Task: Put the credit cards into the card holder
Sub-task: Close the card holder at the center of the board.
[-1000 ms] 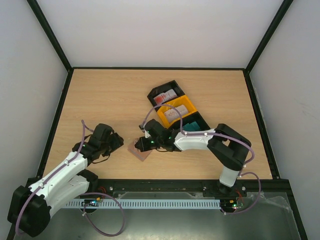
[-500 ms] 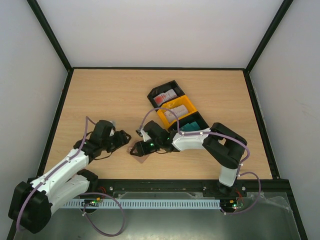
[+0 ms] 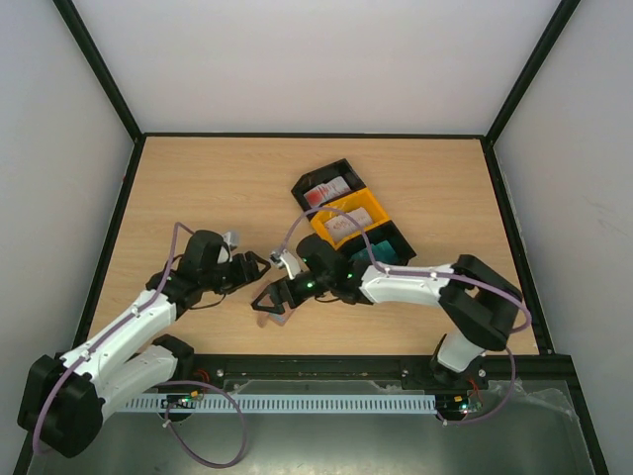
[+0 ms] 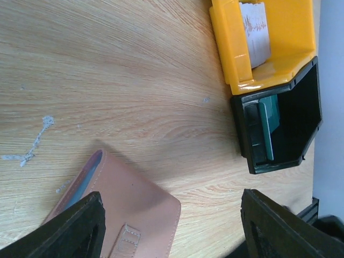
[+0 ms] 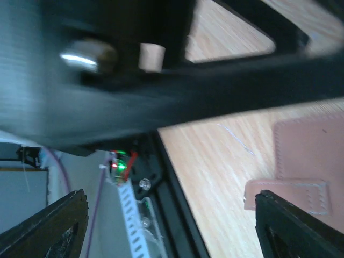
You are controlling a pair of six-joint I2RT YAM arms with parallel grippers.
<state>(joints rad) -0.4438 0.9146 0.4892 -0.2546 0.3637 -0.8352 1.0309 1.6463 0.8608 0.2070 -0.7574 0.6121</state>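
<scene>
I can see the card holder lying with its strap side (image 4: 127,239) up, so next my right gripper grabs its folded edge (image 4: 141,175) and flips the card holder over before fastening its strap.
The card holder (image 4: 126,207) is a reddish-brown wallet lying folded on the wood, with a stitched strap and a blue inner edge showing. My left gripper (image 4: 177,234) is open just above it, with the wallet's corner between the fingers and untouched. In the top view my left gripper (image 3: 255,265) points right at my right gripper (image 3: 273,300), which stands open over the card holder (image 3: 284,307) and hides most of it. My right gripper (image 5: 172,231) holds nothing, and the card holder (image 5: 309,156) lies by its right finger. Credit cards sit in trays: white-red (image 3: 326,190), beige (image 4: 255,27), teal (image 4: 269,126).
Three trays stand in a diagonal row behind the grippers: black (image 3: 315,179), yellow (image 3: 372,212), black (image 3: 396,236). The table's black front rail (image 5: 177,209) and a cable duct (image 5: 129,215) lie close below my right gripper. My left arm crosses the top of the right wrist view.
My right gripper has gone from shut to wide open over the card holder, and its elbow has swung right. My left gripper has moved right, towards the card holder.
</scene>
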